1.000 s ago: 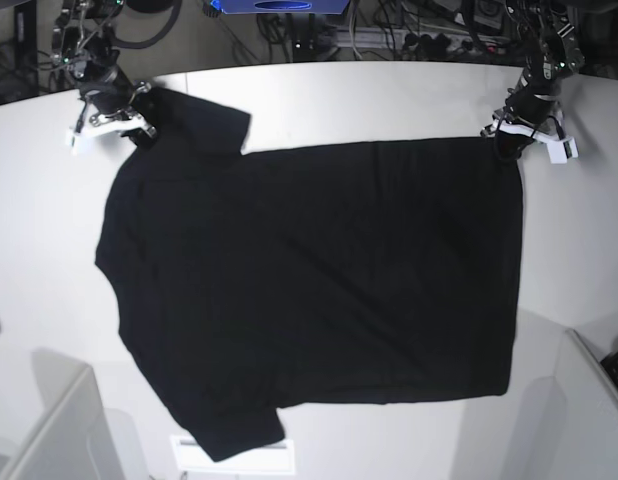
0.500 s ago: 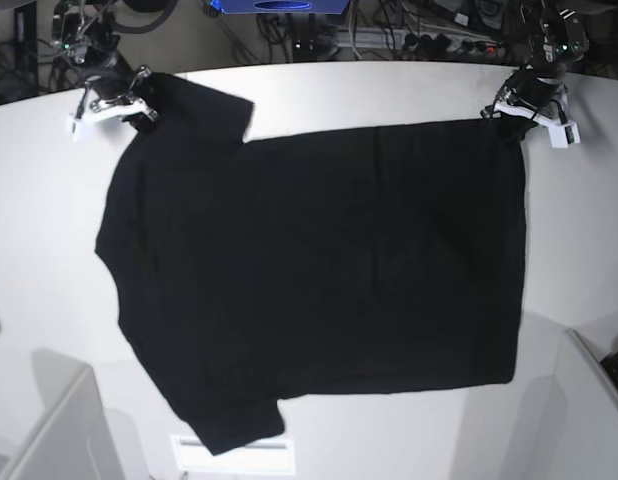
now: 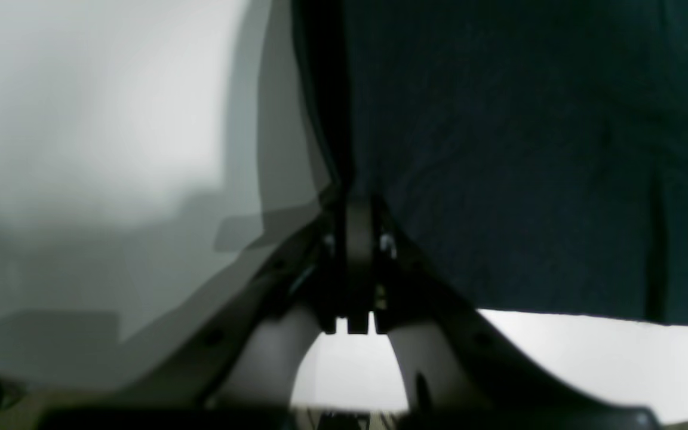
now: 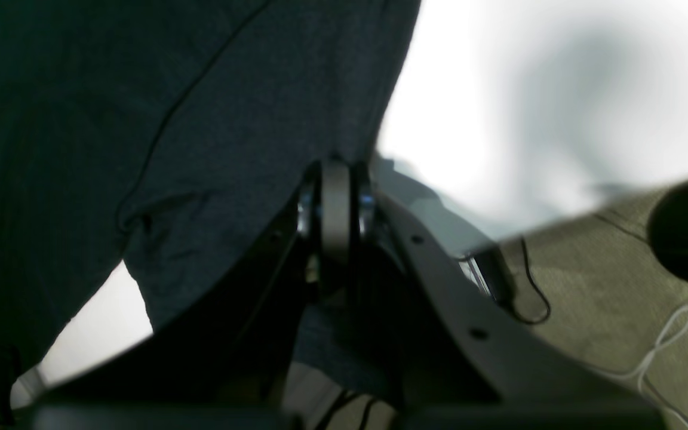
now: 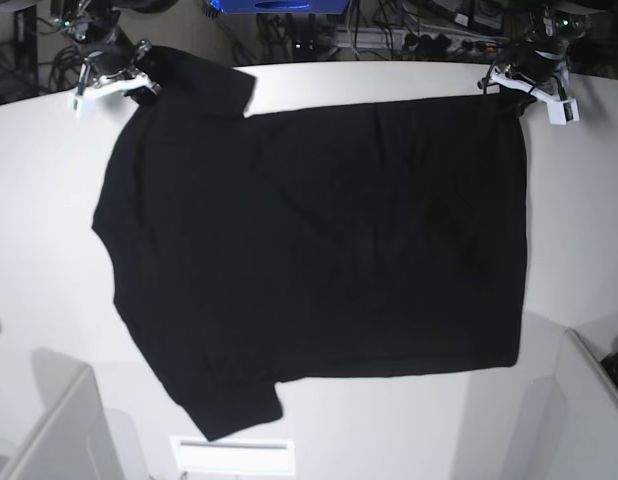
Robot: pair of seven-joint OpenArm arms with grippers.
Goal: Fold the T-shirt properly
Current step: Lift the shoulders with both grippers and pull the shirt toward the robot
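The T-shirt's near sleeve goes all the way to the table's near edge, so my left gripper and my right gripper should next move the near corners outward and lay them down flat.
The black T-shirt lies spread with its plain side up, sleeves at the left, hem at the right. My right gripper is shut on the near sleeve corner at the top left. At the top right, my left gripper is shut on the near hem corner. In the left wrist view the left gripper pinches the edge of the T-shirt, which hangs taut before it. The right wrist view shows the right gripper closed on the T-shirt, its cloth draping away to the left.
The white table carries the shirt. Grey bin walls stand at the far left and far right corners. A white label sits at the far edge. Cables and gear crowd the floor beyond the near edge.
Both grippers have moved toward the table's near edge, dragging the shirt's near edge with them. The whole shirt has shifted away from the far side.
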